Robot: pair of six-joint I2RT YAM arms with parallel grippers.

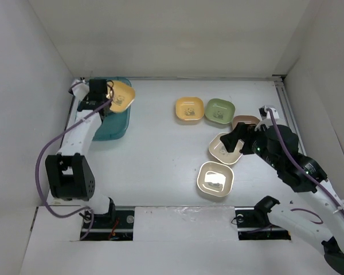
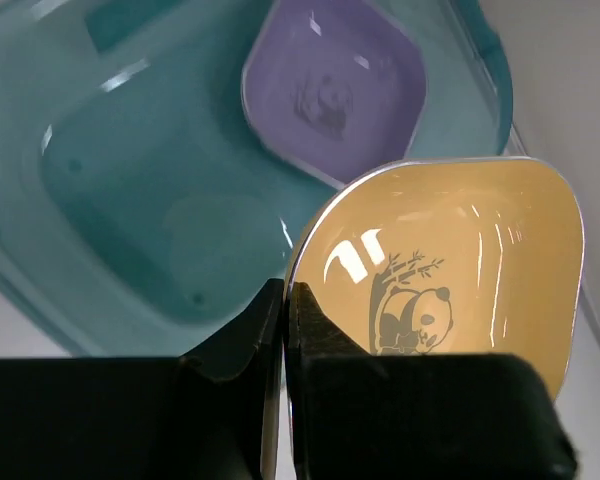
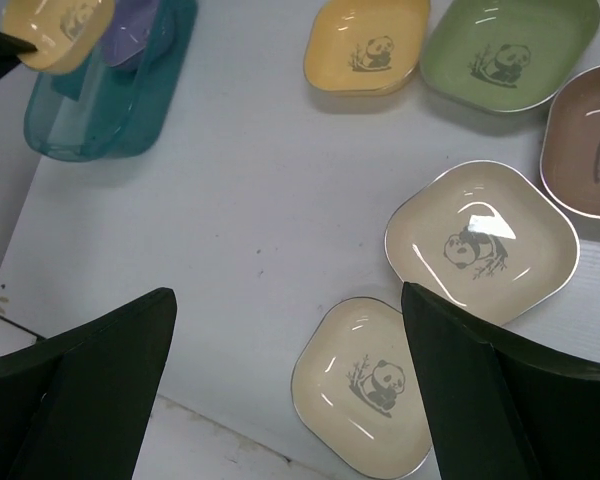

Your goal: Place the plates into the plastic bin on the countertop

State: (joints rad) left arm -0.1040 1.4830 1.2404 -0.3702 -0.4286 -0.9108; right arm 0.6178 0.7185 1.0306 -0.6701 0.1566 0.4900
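Observation:
The yellow plate [image 1: 122,97] is facing up above the bin's rim. My left gripper should go on moving toward the purple plate [image 2: 335,85] before it lets go once the yellow plate covers the purple plate.
My left gripper [image 1: 107,96] is shut on the rim of a yellow plate [image 2: 460,260] and holds it tilted above the teal plastic bin [image 2: 130,210]. A purple plate [image 2: 335,90] lies in the bin's far end. My right gripper [image 3: 290,330] is open and empty above the countertop [image 1: 160,149]. Below it lie two beige plates [image 3: 365,385] [image 3: 480,245]. A yellow plate [image 1: 189,109], a green plate [image 1: 220,110] and a brown plate [image 3: 590,140] lie beyond them.
The bin [image 1: 112,123] stands at the far left by the side wall. A metal rail [image 1: 286,106] runs along the right edge. The five loose plates cluster at the right half of the countertop.

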